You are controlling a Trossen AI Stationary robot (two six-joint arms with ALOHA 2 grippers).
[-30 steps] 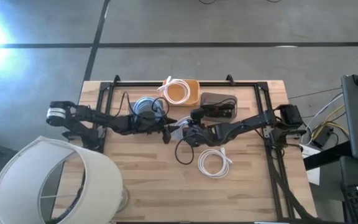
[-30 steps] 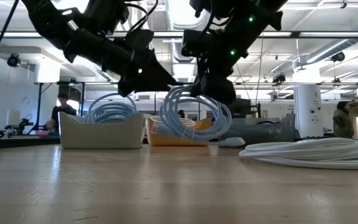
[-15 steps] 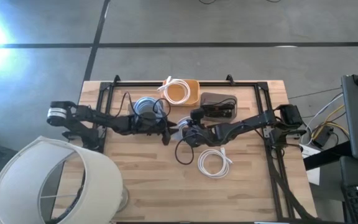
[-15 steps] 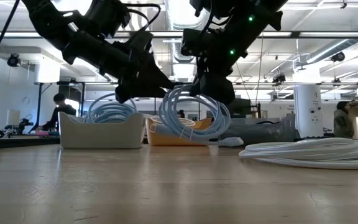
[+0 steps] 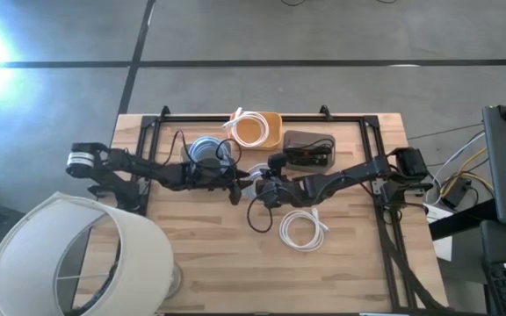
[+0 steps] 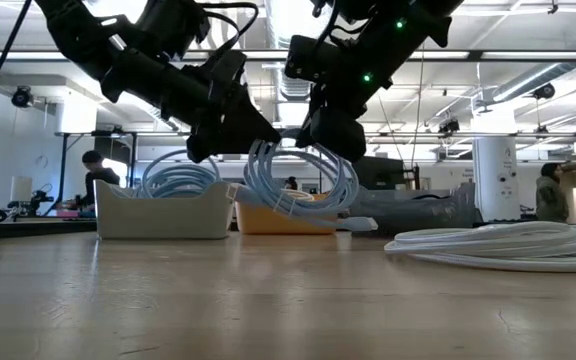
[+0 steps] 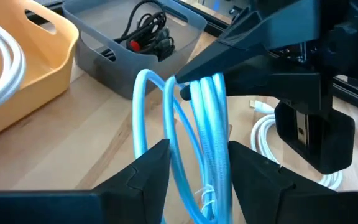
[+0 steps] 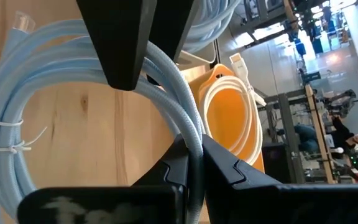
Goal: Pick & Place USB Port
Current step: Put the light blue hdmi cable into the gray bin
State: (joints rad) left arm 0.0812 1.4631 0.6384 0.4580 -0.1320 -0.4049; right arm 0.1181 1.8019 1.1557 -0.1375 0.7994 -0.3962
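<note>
The white bin with blue cables (image 6: 164,215) stands on my left gripper's side, so my right gripper should hand the blue coil (image 6: 265,178) over to my left gripper.
A light-blue coiled USB cable (image 6: 298,180) hangs over the middle of the table, clear of the wood. My right gripper (image 8: 192,142) is shut on it and shows in the high view (image 5: 267,185) and the low view (image 6: 328,140). My left gripper (image 7: 199,149) is open and faces it from the table's left (image 5: 237,184). Its two fingers stand on either side of the coil's strands (image 7: 197,134); I cannot tell whether they touch. My right gripper pinches the blue coil's upper bend (image 7: 205,84) between its two fingers (image 8: 179,146), coming slantwise down from the table's right. The coil hangs below the fingers, tilted, with its lowest loop (image 6: 293,208) clear of the table.
At the far side stand a white bin with blue cables (image 5: 205,149), an orange bin with a white cable (image 5: 255,129) and a grey bin with black cables (image 5: 310,149). A white coil (image 5: 303,230) lies on the wood nearer me.
My right gripper has lifted the blue coil a little and carried it toward the table's left, toward my left gripper. My left gripper has stayed nearly still, and its fingers stand around the strands.
</note>
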